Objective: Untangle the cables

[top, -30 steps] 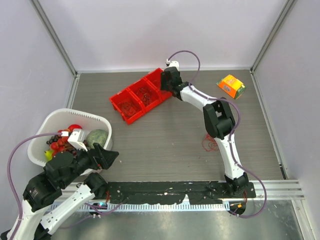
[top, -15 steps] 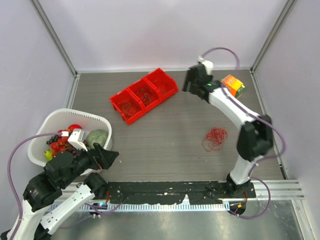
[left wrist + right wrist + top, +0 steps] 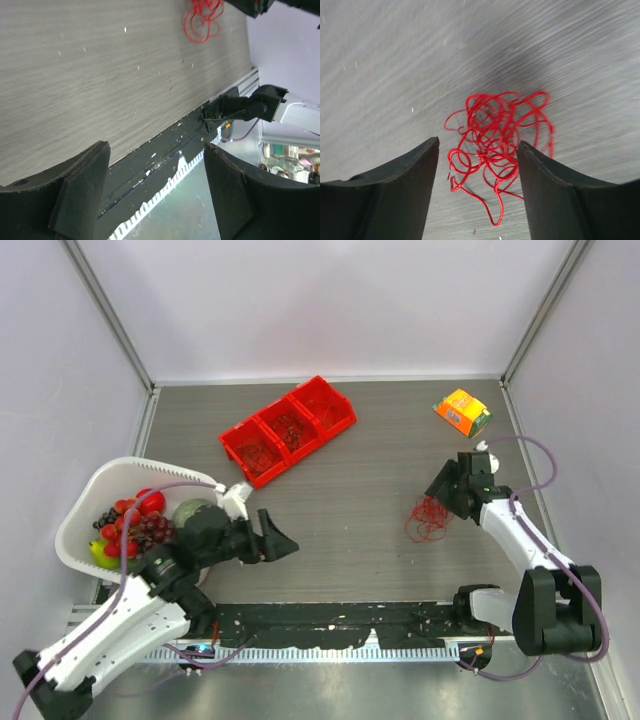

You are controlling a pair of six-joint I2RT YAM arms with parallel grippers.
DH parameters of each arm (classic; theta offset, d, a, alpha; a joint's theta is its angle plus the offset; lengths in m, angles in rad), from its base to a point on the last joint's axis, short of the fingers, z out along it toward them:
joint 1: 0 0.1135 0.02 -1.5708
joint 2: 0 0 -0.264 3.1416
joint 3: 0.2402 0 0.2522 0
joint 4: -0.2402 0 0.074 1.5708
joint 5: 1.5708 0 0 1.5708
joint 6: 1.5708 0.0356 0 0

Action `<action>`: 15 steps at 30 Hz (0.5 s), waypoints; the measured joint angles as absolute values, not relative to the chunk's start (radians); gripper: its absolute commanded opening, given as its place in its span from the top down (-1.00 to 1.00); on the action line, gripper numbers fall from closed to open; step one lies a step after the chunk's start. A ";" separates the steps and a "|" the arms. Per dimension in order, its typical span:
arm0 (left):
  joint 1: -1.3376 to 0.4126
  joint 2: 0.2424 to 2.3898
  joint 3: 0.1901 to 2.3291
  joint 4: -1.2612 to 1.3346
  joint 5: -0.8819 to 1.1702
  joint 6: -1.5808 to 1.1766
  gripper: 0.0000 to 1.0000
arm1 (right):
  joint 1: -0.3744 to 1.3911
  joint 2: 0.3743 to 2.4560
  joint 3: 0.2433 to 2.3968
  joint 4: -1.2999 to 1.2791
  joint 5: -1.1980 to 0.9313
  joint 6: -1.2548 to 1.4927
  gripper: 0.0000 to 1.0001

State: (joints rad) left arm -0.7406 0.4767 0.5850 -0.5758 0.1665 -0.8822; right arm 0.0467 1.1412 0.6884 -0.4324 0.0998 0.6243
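Observation:
The robot's right gripper should carry the clump of red cables [image 3: 429, 520] to the clear middle [image 3: 348, 522], where both grippers can pull, because the clump lies far from the left gripper.
A clump of thin red cables [image 3: 429, 518] lies on the table at the right. It fills the right wrist view [image 3: 500, 135] and shows at the top of the left wrist view [image 3: 202, 20]. My right gripper [image 3: 438, 492] is open and hovers just over the clump, its fingers either side of the near loops [image 3: 477, 146]. My left gripper [image 3: 282, 537] is open and empty over the table left of centre [image 3: 157, 185], well left of the clump. Small wire clumps lie in the red bin's compartments [image 3: 290, 428].
The red three-compartment bin [image 3: 335, 424] stands at the back centre. A white basket [image 3: 100, 483] of fruit is at the left, close behind my left arm. An orange box [image 3: 462, 411] sits at the back right. A black rail [image 3: 340, 620] runs along the front edge.
My right arm swung from the back, past the bin and the orange box, down to the red clump. My left arm moved right, out from beside the basket.

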 measured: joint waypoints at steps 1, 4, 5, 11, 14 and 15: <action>-0.745 0.524 0.570 -0.539 0.187 -0.892 -0.56 | 0.055 1.166 0.672 -0.407 0.059 0.617 -0.26; -0.791 0.695 0.567 -0.441 0.212 -0.908 -0.54 | 0.135 1.247 0.643 -0.345 -0.023 0.592 -0.19; -0.807 0.722 0.571 -0.427 0.212 -0.907 -0.51 | 0.181 1.265 0.642 -0.332 -0.040 0.592 -0.13; -0.876 0.809 0.603 -0.323 0.187 -0.885 -0.43 | 0.558 1.282 0.596 -0.123 -0.177 0.696 -0.17; -0.878 0.817 0.591 -0.265 0.166 -0.886 -0.48 | 0.641 1.242 0.558 -0.057 -0.237 0.777 -0.40; -0.878 0.822 0.582 -0.240 0.159 -0.886 -0.50 | 0.644 1.221 0.548 -0.049 -0.247 0.799 -0.46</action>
State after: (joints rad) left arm -0.8780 0.8223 0.5816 -0.2401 0.1593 -0.8864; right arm 0.6441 1.2205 0.5484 -0.0490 -0.2474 0.7986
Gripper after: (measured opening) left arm 0.717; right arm 0.645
